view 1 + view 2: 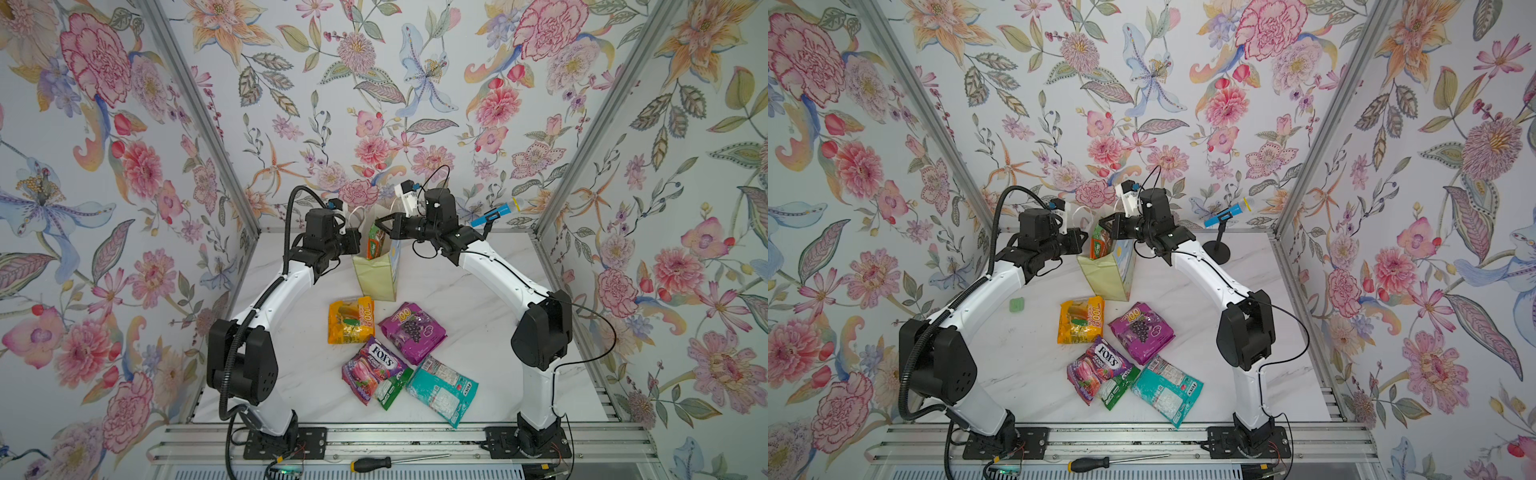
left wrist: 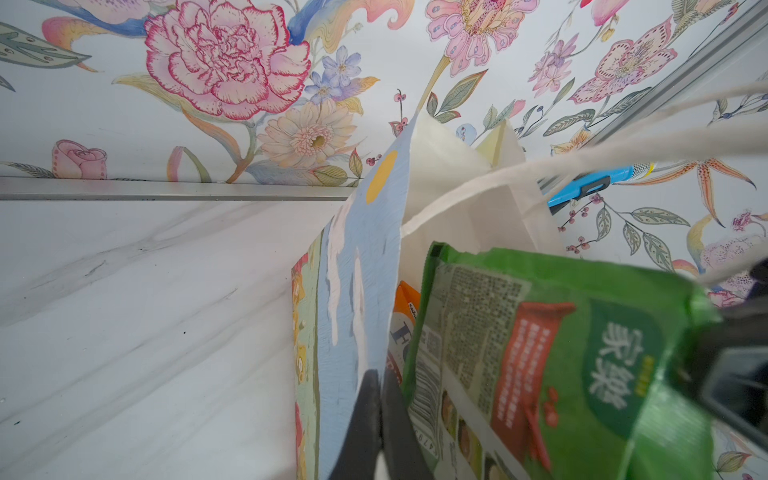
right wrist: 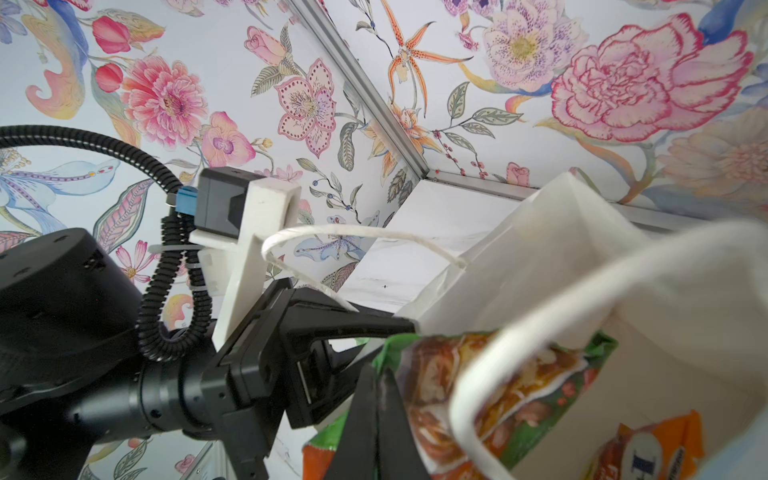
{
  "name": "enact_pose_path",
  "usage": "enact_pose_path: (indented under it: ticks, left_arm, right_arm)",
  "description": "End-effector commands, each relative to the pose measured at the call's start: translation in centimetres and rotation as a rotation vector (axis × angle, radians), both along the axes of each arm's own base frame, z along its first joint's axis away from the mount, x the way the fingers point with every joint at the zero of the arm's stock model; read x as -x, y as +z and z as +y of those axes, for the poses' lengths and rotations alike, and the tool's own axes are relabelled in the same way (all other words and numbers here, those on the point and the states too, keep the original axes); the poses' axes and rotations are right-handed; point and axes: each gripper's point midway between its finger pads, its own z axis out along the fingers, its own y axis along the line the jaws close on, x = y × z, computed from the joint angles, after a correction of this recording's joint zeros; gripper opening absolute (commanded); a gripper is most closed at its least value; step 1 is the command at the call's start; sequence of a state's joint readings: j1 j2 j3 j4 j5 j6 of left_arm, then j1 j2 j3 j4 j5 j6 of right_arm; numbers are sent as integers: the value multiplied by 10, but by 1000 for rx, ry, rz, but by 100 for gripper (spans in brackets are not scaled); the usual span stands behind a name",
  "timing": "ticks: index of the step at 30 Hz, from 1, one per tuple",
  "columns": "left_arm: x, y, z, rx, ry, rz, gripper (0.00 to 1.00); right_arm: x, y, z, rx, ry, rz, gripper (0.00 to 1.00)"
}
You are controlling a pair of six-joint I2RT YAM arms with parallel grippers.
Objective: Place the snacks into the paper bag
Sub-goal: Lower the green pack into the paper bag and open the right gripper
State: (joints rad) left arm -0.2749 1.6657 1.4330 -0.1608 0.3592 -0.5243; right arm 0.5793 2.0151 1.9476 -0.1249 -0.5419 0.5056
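The green snack packet slants with its lower corner past the paper bag's front edge, so my right gripper should raise it and shift it inward over the bag's opening.
The paper bag stands upright at the table's back middle. My left gripper is shut on its light-blue printed wall at the rim. A green snack packet sticks out of the bag's mouth, with my right gripper shut on its edge. An orange FOX'S packet lies deeper inside. On the table in front lie an orange-yellow packet, a purple grape packet, a purple-red FOX'S packet, a green packet partly under it, and a teal packet.
A blue microphone on a black stand sits at the back right. A small green piece lies by the left arm. A screwdriver rests on the front rail. Floral walls close in on three sides.
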Motion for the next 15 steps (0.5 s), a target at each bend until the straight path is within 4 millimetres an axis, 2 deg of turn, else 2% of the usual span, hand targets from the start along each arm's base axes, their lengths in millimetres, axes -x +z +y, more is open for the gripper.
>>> enact_pose_path:
  ticks: [1, 8, 15]
  left_arm:
    - [4, 13, 4, 9, 9, -23, 0]
    - [5, 13, 4, 9, 6, -26, 0]
    - [6, 12, 4, 6, 3, -24, 0]
  right_arm:
    - [3, 22, 3, -23, 9, -37, 0]
    - [-2, 20, -3, -3, -25, -41, 0]
    - [-6, 14, -21, 98, -120, -94, 0]
